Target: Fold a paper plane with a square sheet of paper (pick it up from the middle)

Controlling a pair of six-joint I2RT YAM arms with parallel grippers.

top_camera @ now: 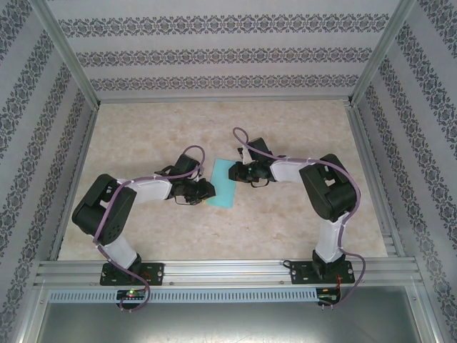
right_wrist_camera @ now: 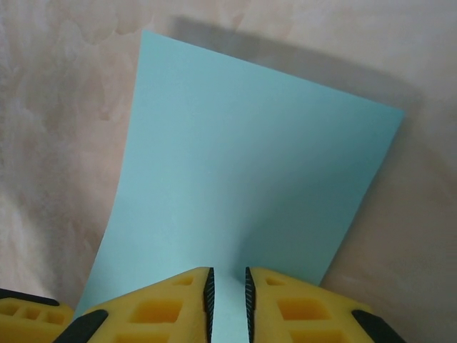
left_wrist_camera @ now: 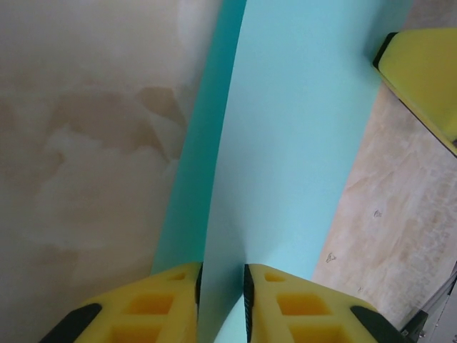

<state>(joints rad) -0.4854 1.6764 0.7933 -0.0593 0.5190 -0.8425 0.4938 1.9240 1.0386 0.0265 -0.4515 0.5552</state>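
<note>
The upper layer's edge point(left_wrist_camera: 220, 296) is loose between the parted fingers of my left gripper. Next, I grip that layer firmly before pulling it across the paper point(left_wrist_camera: 343, 114) toward my right gripper.
The teal-blue sheet of paper point(top_camera: 223, 184) lies mid-table between both arms, looking like a narrow rectangle from above. In the left wrist view the paper point(left_wrist_camera: 300, 143) shows two layers, a lighter upper one over a darker strip. The upper layer's edge runs between the pads of my left gripper point(left_wrist_camera: 222, 266), whose jaws stand a narrow gap apart. My right gripper point(right_wrist_camera: 228, 270) sits at the opposite edge of the paper point(right_wrist_camera: 250, 157), its jaws slightly apart over the flat sheet. The sheet's far edge lifts off the table. From above, the left gripper point(top_camera: 207, 191) and right gripper point(top_camera: 239, 171) flank the paper.
The marbled beige tabletop point(top_camera: 285, 236) is bare around the paper. Patterned walls and metal frame posts point(top_camera: 371, 50) enclose it on three sides. A yellow finger of the right gripper point(left_wrist_camera: 421, 78) shows at the paper's right edge in the left wrist view.
</note>
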